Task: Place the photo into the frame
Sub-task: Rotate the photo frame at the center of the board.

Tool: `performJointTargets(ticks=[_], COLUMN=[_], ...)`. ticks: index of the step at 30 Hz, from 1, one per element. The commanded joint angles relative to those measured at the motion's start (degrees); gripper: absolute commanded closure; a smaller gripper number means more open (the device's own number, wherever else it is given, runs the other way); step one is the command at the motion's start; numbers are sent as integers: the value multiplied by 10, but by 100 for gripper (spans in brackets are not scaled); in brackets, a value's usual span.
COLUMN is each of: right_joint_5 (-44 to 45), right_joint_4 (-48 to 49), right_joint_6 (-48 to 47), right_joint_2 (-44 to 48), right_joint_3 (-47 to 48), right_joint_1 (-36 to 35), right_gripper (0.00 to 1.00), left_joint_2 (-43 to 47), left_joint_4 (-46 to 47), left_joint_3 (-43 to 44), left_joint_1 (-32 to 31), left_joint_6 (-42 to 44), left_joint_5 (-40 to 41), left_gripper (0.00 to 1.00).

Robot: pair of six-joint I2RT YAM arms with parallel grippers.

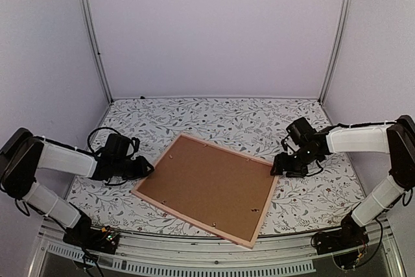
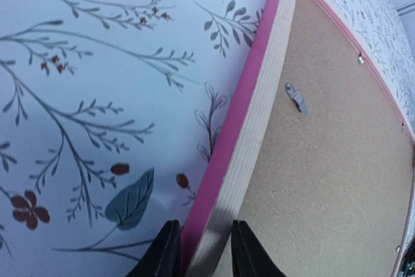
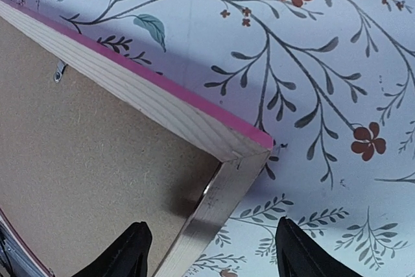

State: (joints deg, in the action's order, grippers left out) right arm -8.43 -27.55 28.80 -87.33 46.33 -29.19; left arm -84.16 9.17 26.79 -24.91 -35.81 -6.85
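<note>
The frame lies crooked with its near corner (image 1: 249, 244) over the table's front rail, so next my right gripper takes the wooden rail (image 1: 272, 186) beneath it and turns the frame square.
The frame (image 1: 227, 150), with its thin pink border, lies back-up on the table, and the plain brown backing board (image 1: 207, 186) fills it. The photo is hidden. My left gripper (image 1: 146, 170) is shut on the frame's left rail. In the left wrist view my fingers (image 2: 204, 244) pinch the pink-and-wood edge (image 2: 259, 115). My right gripper (image 1: 277, 167) is at the frame's right corner. In the right wrist view it is open (image 3: 211, 244), with one finger over the backing board and the other over the cloth, straddling the wooden rail (image 3: 162, 105).
A floral-patterned cloth (image 1: 227, 118) covers the table. Small metal retaining tabs (image 2: 296, 97) sit along the inside of the frame's back. White walls and two metal posts (image 1: 94, 37) close in the back and sides. The table's front rail (image 1: 214, 254) runs just below the frame.
</note>
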Motion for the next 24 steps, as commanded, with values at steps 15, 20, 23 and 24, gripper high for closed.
performJointTargets(ticks=[15, 20, 23, 24], right_joint_5=[-26, 47, 55, 52], right_joint_4=[56, 19, 4, 4], right_joint_6=[-76, -165, -188, -189], right_joint_2=[-159, -224, -242, -242], right_joint_3=[126, 237, 286, 289], right_joint_1=[3, 9, 10, 10], right_gripper=[63, 61, 53, 50], left_joint_2=[172, 169, 137, 124], left_joint_4=[-144, -169, -179, -185], left_joint_3=[-57, -34, -9, 2], left_joint_1=[-115, -117, -117, -117], left_joint_6=[-44, -24, -14, -11], left_joint_5=[13, 45, 64, 75], left_gripper=[47, 24, 10, 8])
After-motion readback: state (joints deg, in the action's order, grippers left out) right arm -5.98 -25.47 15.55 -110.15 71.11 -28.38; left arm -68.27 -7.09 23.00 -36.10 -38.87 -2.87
